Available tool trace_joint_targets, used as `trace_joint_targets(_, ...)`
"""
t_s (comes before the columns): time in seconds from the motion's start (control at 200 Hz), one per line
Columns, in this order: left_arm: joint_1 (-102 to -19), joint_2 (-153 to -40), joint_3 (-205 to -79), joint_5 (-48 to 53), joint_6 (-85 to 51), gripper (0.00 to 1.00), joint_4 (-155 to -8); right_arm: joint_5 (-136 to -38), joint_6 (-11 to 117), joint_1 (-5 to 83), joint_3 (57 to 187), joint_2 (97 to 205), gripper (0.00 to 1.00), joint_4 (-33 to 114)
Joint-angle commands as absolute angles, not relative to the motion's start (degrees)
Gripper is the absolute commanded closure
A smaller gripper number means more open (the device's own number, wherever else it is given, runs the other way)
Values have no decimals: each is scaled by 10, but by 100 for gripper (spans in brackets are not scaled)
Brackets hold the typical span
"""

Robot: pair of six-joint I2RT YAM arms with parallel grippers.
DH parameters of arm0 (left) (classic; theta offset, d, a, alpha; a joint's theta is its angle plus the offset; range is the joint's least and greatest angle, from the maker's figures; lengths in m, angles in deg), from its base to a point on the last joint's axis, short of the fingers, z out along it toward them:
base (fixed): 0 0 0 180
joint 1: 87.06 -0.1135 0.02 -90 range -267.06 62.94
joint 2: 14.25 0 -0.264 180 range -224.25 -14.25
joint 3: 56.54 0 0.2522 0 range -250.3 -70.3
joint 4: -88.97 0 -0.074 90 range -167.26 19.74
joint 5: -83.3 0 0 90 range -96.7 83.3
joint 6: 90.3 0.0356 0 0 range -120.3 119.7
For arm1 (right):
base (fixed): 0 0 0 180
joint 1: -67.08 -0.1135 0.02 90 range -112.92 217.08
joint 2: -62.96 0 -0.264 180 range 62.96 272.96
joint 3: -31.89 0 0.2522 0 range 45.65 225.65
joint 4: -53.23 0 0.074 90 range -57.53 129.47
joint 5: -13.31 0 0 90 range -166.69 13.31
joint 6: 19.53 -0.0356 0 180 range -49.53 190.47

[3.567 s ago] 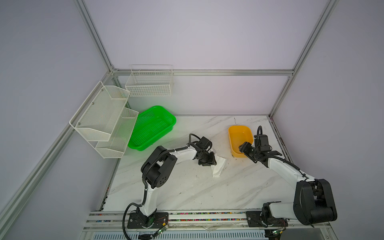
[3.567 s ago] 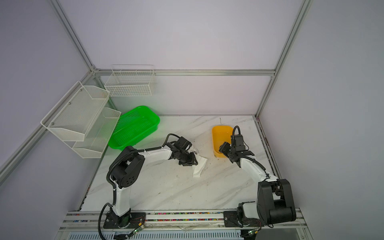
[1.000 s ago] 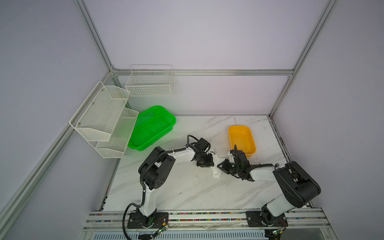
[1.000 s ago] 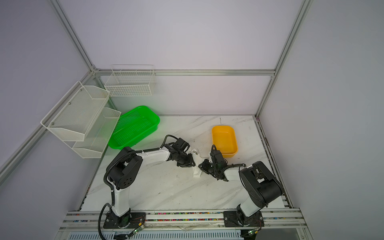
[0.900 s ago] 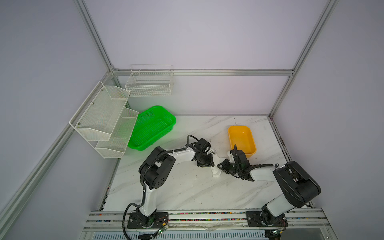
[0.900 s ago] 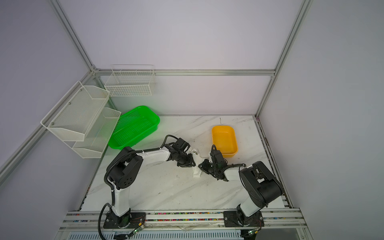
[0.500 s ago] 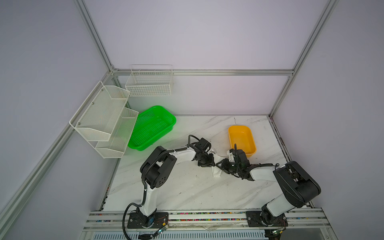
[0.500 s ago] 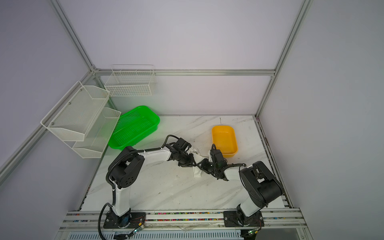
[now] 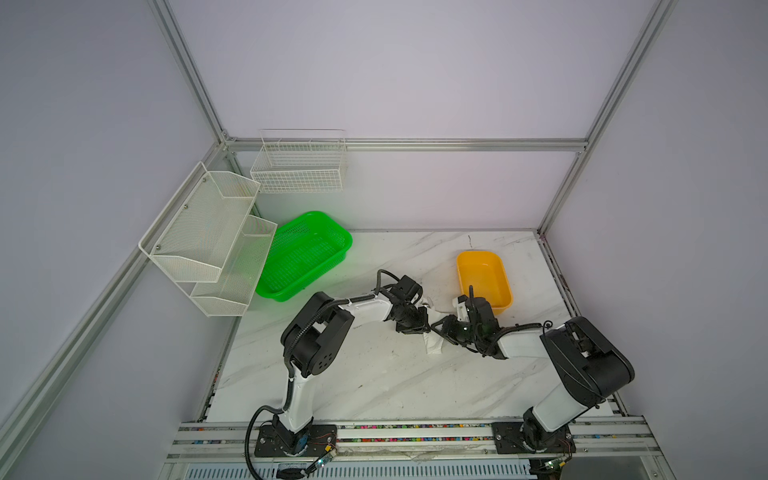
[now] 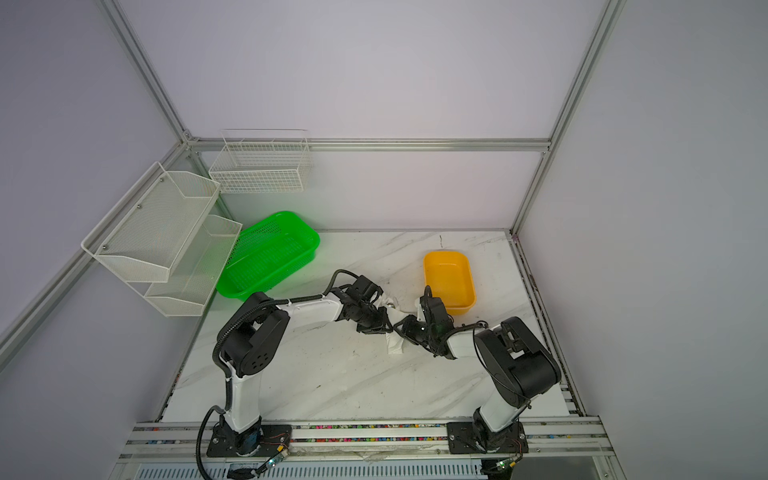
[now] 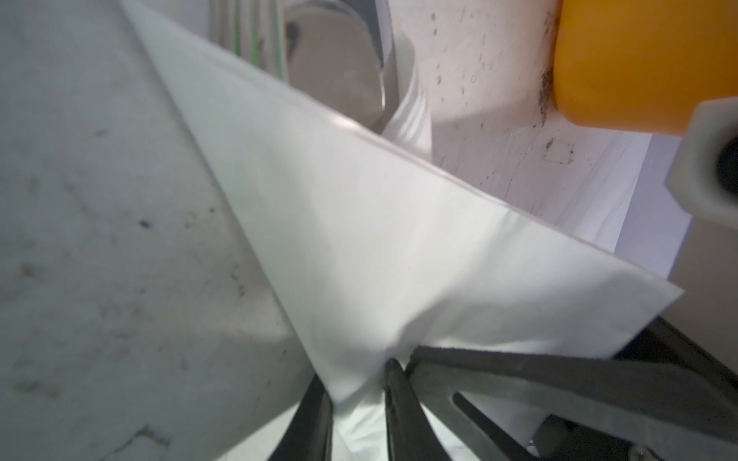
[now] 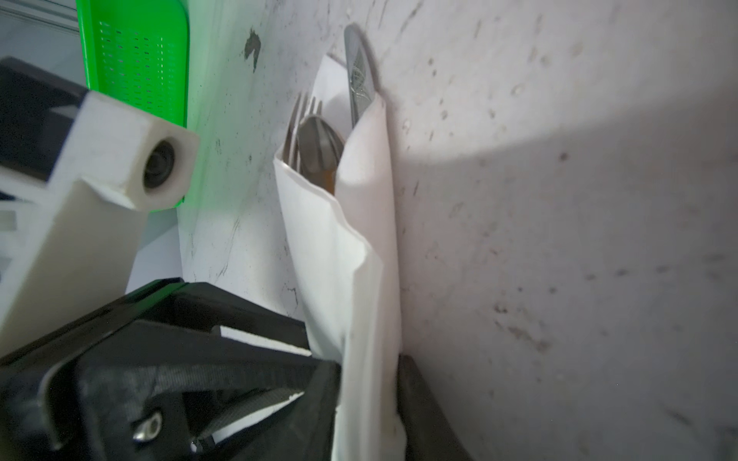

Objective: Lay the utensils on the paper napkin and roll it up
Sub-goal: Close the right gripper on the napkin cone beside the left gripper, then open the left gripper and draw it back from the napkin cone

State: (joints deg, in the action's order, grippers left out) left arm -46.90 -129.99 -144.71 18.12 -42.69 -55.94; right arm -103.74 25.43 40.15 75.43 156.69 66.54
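Note:
The napkin's corner [image 11: 651, 295] is sticking out loose next to my right gripper, so next my left gripper moves back and grabs the tube's side [image 11: 311, 311] after my right gripper lifts it.
The paper napkin [image 12: 351, 255] lies on the table folded into a loose white tube, seen small in both top views [image 9: 432, 344] [image 10: 395, 345]. The utensils stick out of its far end: a fork [image 12: 297, 119], a spoon [image 12: 319, 143] and a knife [image 12: 357, 80]. The spoon's bowl [image 11: 331, 60] also shows in the left wrist view. My left gripper [image 11: 357, 383] [image 9: 419, 325] is shut on a folded edge of the napkin [image 11: 379, 239]. My right gripper [image 12: 369, 375] [image 9: 441, 329] is shut on the tube's middle, one finger on each side. The two grippers almost touch.
A yellow tub [image 9: 484, 278] [image 10: 449, 278] stands just behind the right gripper. A green basket [image 9: 303, 253] sits at the back left. White wire racks [image 9: 208, 237] hang on the left wall. The marbled tabletop [image 9: 374, 382] stretches toward the front rail.
The right arm has stayed at the napkin. Over the last second both grippers have drawn a little closer together at the tube.

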Motion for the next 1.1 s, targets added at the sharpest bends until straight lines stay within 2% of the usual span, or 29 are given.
trace_joint_targets(0.0, -462, -1337, -1459, 150, -418, 75, -518, -1040, 274, 396, 743, 1607, 70, 618)
trace_joint_targets(0.165, -462, -1338, -1464, 150, -419, 75, -516, -1048, 280, 397, 742, 1620, 73, 628)
trace_joint_targets(0.415, -462, -1317, -1457, 136, -429, 74, -515, -1056, 277, 396, 742, 1607, 86, 650)
trace_joint_targets(0.575, -465, -1259, -1417, 106, -441, 68, -531, -1053, 287, 400, 751, 1594, 90, 652)
trace_joint_targets(0.655, -470, -1218, -1382, 97, -449, 60, -550, -1056, 297, 401, 757, 1591, 90, 652)
trace_joint_targets(0.76, -479, -1164, -1338, 80, -461, 55, -570, -1060, 307, 401, 762, 1585, 92, 658)
trace_joint_targets(1.095, -528, -1038, -1209, 66, -498, 49, -666, -1082, 330, 401, 770, 1573, 92, 690)
